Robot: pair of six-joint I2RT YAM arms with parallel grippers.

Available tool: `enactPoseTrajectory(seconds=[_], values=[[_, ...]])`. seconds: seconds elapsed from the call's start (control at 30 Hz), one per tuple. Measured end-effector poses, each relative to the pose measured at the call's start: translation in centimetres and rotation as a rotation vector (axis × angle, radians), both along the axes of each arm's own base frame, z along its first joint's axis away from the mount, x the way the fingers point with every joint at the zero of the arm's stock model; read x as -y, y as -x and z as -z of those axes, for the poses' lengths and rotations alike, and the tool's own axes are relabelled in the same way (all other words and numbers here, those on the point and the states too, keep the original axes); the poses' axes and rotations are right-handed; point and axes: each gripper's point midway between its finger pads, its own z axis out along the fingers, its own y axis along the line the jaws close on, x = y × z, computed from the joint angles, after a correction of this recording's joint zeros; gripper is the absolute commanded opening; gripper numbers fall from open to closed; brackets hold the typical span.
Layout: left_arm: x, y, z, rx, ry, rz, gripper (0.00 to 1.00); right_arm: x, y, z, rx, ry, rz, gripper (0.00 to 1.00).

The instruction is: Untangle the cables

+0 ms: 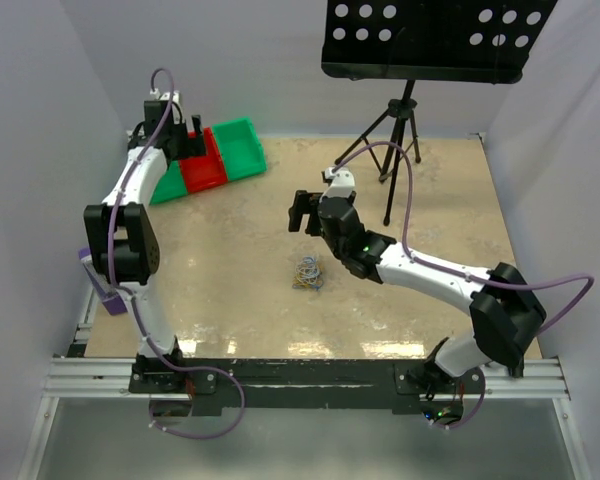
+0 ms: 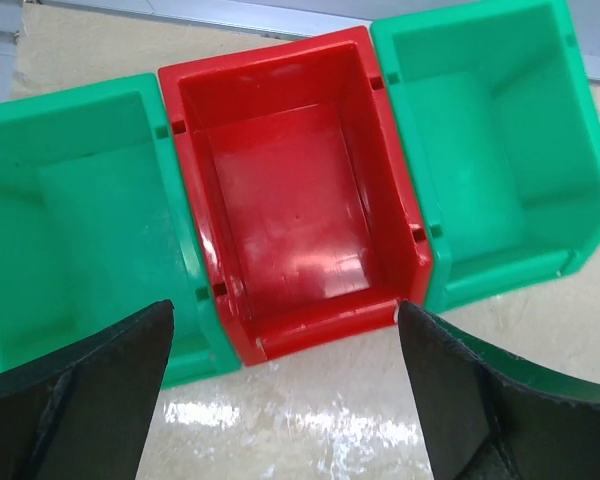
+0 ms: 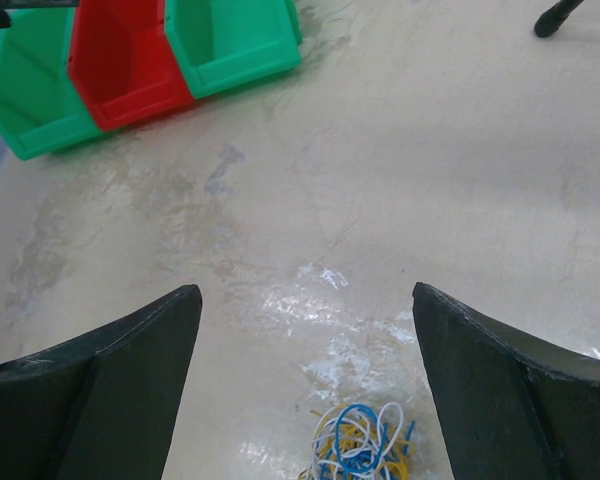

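My gripper will bring the whole row of bins [image 2: 295, 200] along together when it pulls the row across the table, because the neighbouring rims [image 2: 404, 160] sit flush with paired slots.
The cables [image 1: 309, 273] lie in one small tangled heap of yellow, blue and white loops on the table's middle. In the right wrist view the heap [image 3: 362, 444] sits at the bottom edge, between the fingers and a little right of centre. My right gripper [image 1: 302, 212] is open and empty, held above the table just beyond the heap. My left gripper [image 1: 183, 135] is open and empty at the far left, over the red bin [image 2: 298, 190].
Three bins stand in a row at the far left: green [image 1: 242, 148], red [image 1: 202, 166], green [image 1: 170, 182]; all look empty in the left wrist view. A black tripod stand [image 1: 402, 130] with a perforated black plate [image 1: 425, 38] stands at the back right.
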Motion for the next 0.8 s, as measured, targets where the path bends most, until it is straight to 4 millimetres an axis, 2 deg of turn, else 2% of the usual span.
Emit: enactPoseTrajectory(seconds=[0.1,0.2,0.27,0.43,0.7,0.8], values=[[-0.2,-1.5,1.5,-0.016,0.000,-0.023,0.95,-0.7,0.6,0.0,0.002,0.003,-0.021,0.91],[-0.2,-3.3,2.3,-0.011,-0.005,-0.047,0.90,-1.3,1.2,-0.2,0.006,0.001,-0.037,0.91],[-0.1,-3.9,2.8,-0.011,-0.011,-0.070,0.88,-1.5,1.6,-0.6,0.012,-0.004,-0.045,0.91],[-0.7,-3.5,3.7,-0.009,-0.031,-0.140,0.81,-1.5,1.8,-1.8,0.039,-0.015,-0.044,0.91],[-3.2,0.1,7.4,-0.098,-0.078,-0.253,0.78,-1.4,1.7,-2.0,0.054,-0.008,-0.042,0.91],[-3.8,0.1,7.3,-0.094,-0.088,-0.272,0.76,-1.6,1.6,-1.9,0.056,-0.010,-0.042,0.91]])
